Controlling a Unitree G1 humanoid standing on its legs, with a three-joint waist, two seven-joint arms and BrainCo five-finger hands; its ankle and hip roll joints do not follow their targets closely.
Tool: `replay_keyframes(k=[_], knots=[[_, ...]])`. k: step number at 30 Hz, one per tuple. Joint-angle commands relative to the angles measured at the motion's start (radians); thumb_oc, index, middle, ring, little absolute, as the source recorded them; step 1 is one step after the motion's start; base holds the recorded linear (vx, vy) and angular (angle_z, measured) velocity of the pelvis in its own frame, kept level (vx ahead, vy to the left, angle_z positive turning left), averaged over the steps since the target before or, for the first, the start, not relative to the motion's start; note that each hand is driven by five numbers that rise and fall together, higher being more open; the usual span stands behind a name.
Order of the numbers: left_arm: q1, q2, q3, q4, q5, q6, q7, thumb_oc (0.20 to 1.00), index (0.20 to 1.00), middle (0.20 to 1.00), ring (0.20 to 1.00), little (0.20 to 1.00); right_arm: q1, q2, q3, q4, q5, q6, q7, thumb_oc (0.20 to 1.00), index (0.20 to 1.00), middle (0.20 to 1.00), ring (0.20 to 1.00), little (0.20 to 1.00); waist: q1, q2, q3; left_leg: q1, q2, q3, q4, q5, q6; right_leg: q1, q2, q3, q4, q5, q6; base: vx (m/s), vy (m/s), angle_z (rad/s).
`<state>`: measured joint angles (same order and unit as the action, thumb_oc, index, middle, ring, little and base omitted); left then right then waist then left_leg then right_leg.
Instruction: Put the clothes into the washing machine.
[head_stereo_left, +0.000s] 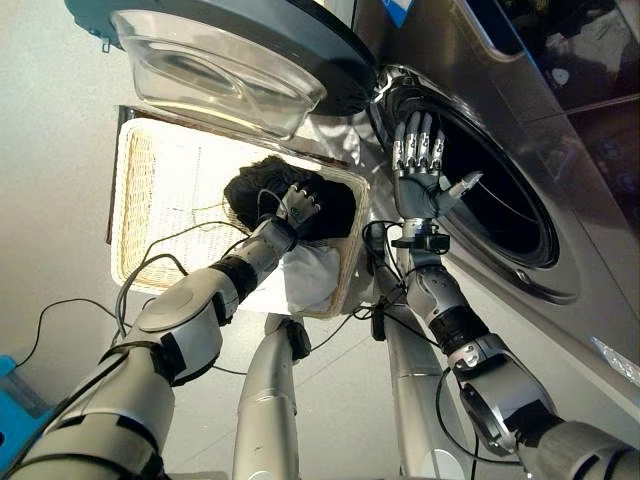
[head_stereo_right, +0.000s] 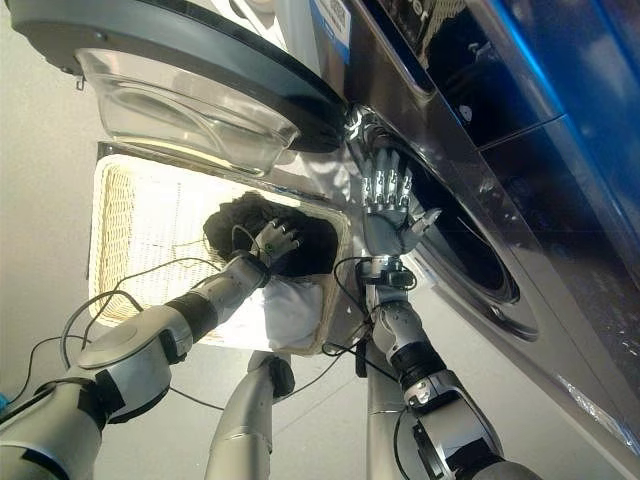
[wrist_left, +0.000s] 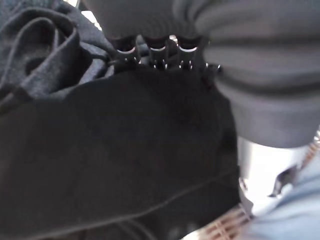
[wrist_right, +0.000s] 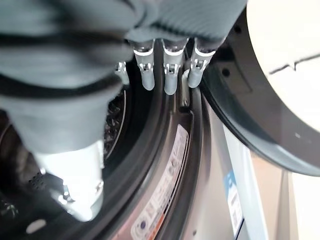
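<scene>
My gripper is about to lift the black garment (head_stereo_left: 258, 188), which will come free and leave the white cloth (head_stereo_left: 312, 277) in the basket, since that cloth lies beside the heap.
A black garment (head_stereo_left: 255, 190) lies heaped in a white wicker basket (head_stereo_left: 150, 200) on the floor beside the washing machine. My left hand (head_stereo_left: 299, 205) rests on top of the heap with its open fingers (wrist_left: 157, 52) reaching down into the dark cloth (wrist_left: 125, 150). A white cloth (head_stereo_left: 310, 280) lies in the basket under my left forearm. My right hand (head_stereo_left: 418, 160) is open with straight fingers (wrist_right: 170, 75), held up at the near rim of the drum opening (head_stereo_left: 500, 210) and holding nothing. The drum looks dark inside.
The machine's round door (head_stereo_left: 300, 30) with its clear glass bowl (head_stereo_left: 220, 70) stands swung open above the basket's far side. The grey door seal (wrist_right: 150, 165) curves past my right hand. Pale floor (head_stereo_left: 50, 150) surrounds the basket.
</scene>
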<state>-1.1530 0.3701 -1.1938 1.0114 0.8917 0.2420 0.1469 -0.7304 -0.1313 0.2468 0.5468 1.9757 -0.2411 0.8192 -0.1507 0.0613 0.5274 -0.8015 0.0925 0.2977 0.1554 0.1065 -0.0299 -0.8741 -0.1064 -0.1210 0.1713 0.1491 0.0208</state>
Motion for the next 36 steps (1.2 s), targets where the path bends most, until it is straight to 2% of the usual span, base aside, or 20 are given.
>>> replay_keyframes(k=[1, 2, 5, 8, 11, 12, 13, 14, 15, 27, 28, 29, 31, 34, 35, 36], knots=[[-0.016, 0.044, 0.066, 0.167, 0.046, 0.152, -0.058, 1.0, 1.0, 1.0, 1.0, 1.0, -0.015, 0.069, -0.015, -0.072, -0.003, -0.015, 0.019, 1.0, 1.0, 1.0, 1.0, 1.0, 0.011, -0.024, -0.007, 0.0, -0.054, 0.028, -0.031, 0.006, -0.088, -0.005, 0.016, -0.041, 0.029, 0.017, 0.159, 0.0, 0.0, 0.03], [-0.016, 0.044, 0.066, 0.167, 0.046, 0.152, -0.058, 1.0, 1.0, 1.0, 1.0, 1.0, -0.015, 0.069, -0.015, -0.072, -0.003, -0.015, 0.019, 1.0, 1.0, 1.0, 1.0, 1.0, 0.011, -0.024, -0.007, 0.0, -0.054, 0.028, -0.031, 0.006, -0.088, -0.005, 0.016, -0.041, 0.029, 0.017, 0.159, 0.0, 0.0, 0.0], [-0.034, 0.05, 0.077, 0.193, 0.053, 0.217, -0.107, 1.0, 1.0, 1.0, 1.0, 1.0, -0.027, 0.07, -0.016, -0.068, -0.003, -0.001, 0.042, 1.0, 1.0, 1.0, 1.0, 1.0, 0.011, -0.032, -0.007, -0.028, -0.052, 0.024, -0.035, 0.02, -0.089, -0.03, 0.019, -0.039, 0.026, 0.031, 0.157, 0.0, 0.0, 0.0], [-0.036, 0.048, 0.082, 0.202, 0.063, 0.221, -0.138, 1.0, 1.0, 1.0, 1.0, 1.0, -0.027, 0.077, -0.019, -0.071, -0.003, 0.002, 0.044, 1.0, 1.0, 1.0, 1.0, 1.0, 0.011, -0.035, -0.007, -0.027, -0.051, 0.02, -0.034, 0.014, -0.09, -0.029, 0.019, -0.039, 0.031, 0.024, 0.16, 0.0, 0.0, 0.0], [-0.045, 0.051, 0.089, 0.209, 0.052, 0.19, -0.2, 1.0, 1.0, 1.0, 1.0, 1.0, -0.035, 0.084, -0.023, -0.077, -0.003, 0.008, 0.044, 1.0, 1.0, 1.0, 1.0, 1.0, 0.01, -0.039, -0.007, -0.04, -0.051, 0.018, -0.038, 0.022, -0.088, -0.041, 0.021, -0.039, 0.029, 0.033, 0.158, 0.0, -0.011, 0.03], [-0.038, 0.048, 0.091, 0.209, 0.055, 0.178, -0.222, 0.529, 0.529, 0.529, 0.529, 0.529, -0.03, 0.086, -0.025, -0.079, -0.003, 0.01, 0.041, 1.0, 1.0, 1.0, 1.0, 1.0, 0.011, -0.04, -0.007, -0.031, -0.052, 0.014, -0.038, 0.015, -0.09, -0.031, 0.02, -0.04, 0.029, 0.026, 0.16, 0.0, 0.0, 0.0], [-0.043, 0.049, 0.093, 0.208, 0.055, 0.171, -0.225, 0.25, 0.25, 0.25, 0.25, 0.25, -0.036, 0.086, -0.026, -0.081, -0.003, 0.01, 0.04, 1.0, 1.0, 1.0, 1.0, 1.0, 0.011, -0.04, -0.007, -0.041, -0.052, 0.015, -0.039, 0.022, -0.088, -0.041, 0.02, -0.04, 0.027, 0.034, 0.158, 0.0, 0.0, 0.0], [-0.043, 0.049, 0.093, 0.208, 0.055, 0.171, -0.225, 0.25, 0.25, 0.25, 0.25, 0.25, -0.036, 0.086, -0.026, -0.081, -0.003, 0.01, 0.04, 1.0, 1.0, 1.0, 1.0, 1.0, 0.011, -0.04, -0.007, -0.041, -0.052, 0.015, -0.039, 0.022, -0.088, -0.041, 0.02, -0.04, 0.027, 0.034, 0.158, 0.0, 0.0, 0.0], [-0.034, 0.047, 0.095, 0.211, 0.058, 0.13, -0.249, 0.2, 0.2, 0.2, 0.2, 0.2, -0.028, 0.094, -0.028, -0.083, -0.003, 0.009, 0.033, 1.0, 1.0, 1.0, 1.0, 1.0, 0.012, -0.041, -0.007, -0.033, -0.05, 0.012, -0.035, 0.013, -0.088, -0.033, 0.019, -0.042, 0.034, 0.025, 0.159, 0.0, 0.0, 0.0], [-0.027, 0.052, 0.094, 0.219, 0.031, 0.099, -0.185, 0.2, 0.2, 0.2, 0.2, 0.2, -0.023, 0.087, -0.027, -0.055, -0.003, 0.034, 0.047, 1.0, 1.0, 1.0, 1.0, 1.0, 0.014, -0.047, -0.007, -0.019, -0.044, 0.009, -0.01, 0.0, -0.089, -0.018, 0.01, -0.055, 0.053, 0.013, 0.157, 0.0, -0.005, -0.01], [-0.025, 0.063, 0.099, 0.223, -0.001, 0.075, -0.129, 0.2, 0.2, 0.2, 0.2, 0.2, -0.017, 0.078, -0.021, -0.039, -0.003, 0.055, 0.045, 1.0, 1.0, 1.0, 1.0, 1.0, 0.016, -0.049, -0.007, 0.001, -0.044, 0.011, -0.005, -0.004, -0.089, 0.005, 0.007, -0.064, 0.054, 0.007, 0.157, -0.01, -0.009, 0.05], [-0.025, 0.063, 0.099, 0.223, -0.001, 0.075, -0.129, 0.2, 0.2, 0.2, 0.2, 0.2, -0.017, 0.078, -0.021, -0.039, -0.003, 0.055, 0.045, 1.0, 1.0, 1.0, 1.0, 1.0, 0.016, -0.049, -0.007, 0.001, -0.044, 0.011, -0.005, -0.004, -0.089, 0.005, 0.007, -0.064, 0.054, 0.007, 0.157, -0.02, -0.008, 0.07], [-0.015, 0.077, 0.115, 0.236, -0.107, 0.016, -0.052, 0.2, 0.2, 0.2, 0.2, 0.2, -0.017, 0.036, 0.008, 0.011, -0.003, 0.044, -0.026, 1.0, 1.0, 1.0, 1.0, 1.0, 0.021, -0.049, -0.007, 0.032, -0.042, 0.014, 0.007, -0.008, -0.089, 0.036, 0.0, -0.075, 0.067, -0.006, 0.153, -0.01, 0.014, 0.05], [-0.007, 0.084, 0.135, 0.233, -0.193, 0.002, 0.007, 0.2, 0.2, 0.2, 0.2, 0.2, -0.012, 0.016, 0.019, 0.029, -0.003, 0.036, -0.057, 1.0, 1.0, 1.0, 1.0, 1.0, 0.023, -0.05, -0.007, 0.042, -0.041, 0.016, 0.009, -0.008, -0.089, 0.047, 0.0, -0.078, 0.073, -0.013, 0.151, 0.0, 0.0, 0.0], [0.01, 0.09, 0.175, 0.242, -0.31, -0.03, 0.078, 0.2, 0.2, 0.2, 0.2, 0.2, -0.003, -0.002, 0.026, 0.065, -0.003, 0.052, -0.082, 1.0, 1.0, 1.0, 1.0, 1.0, 0.027, -0.05, -0.007, 0.053, -0.039, 0.016, 0.012, -0.008, -0.089, 0.057, -0.001, -0.081, 0.082, -0.021, 0.147, 0.0, 0.0, 0.0], [0.014, 0.09, 0.184, 0.244, -0.341, -0.039, 0.095, 0.2, 0.2, 0.2, 0.2, 0.2, -0.002, -0.006, 0.027, 0.075, -0.003, 0.058, -0.085, 1.0, 1.0, 1.0, 1.0, 1.0, 0.028, -0.05, -0.007, 0.056, -0.039, 0.015, 0.013, -0.008, -0.089, 0.059, -0.002, -0.082, 0.083, -0.022, 0.147, 0.0, 0.0, 0.0]])
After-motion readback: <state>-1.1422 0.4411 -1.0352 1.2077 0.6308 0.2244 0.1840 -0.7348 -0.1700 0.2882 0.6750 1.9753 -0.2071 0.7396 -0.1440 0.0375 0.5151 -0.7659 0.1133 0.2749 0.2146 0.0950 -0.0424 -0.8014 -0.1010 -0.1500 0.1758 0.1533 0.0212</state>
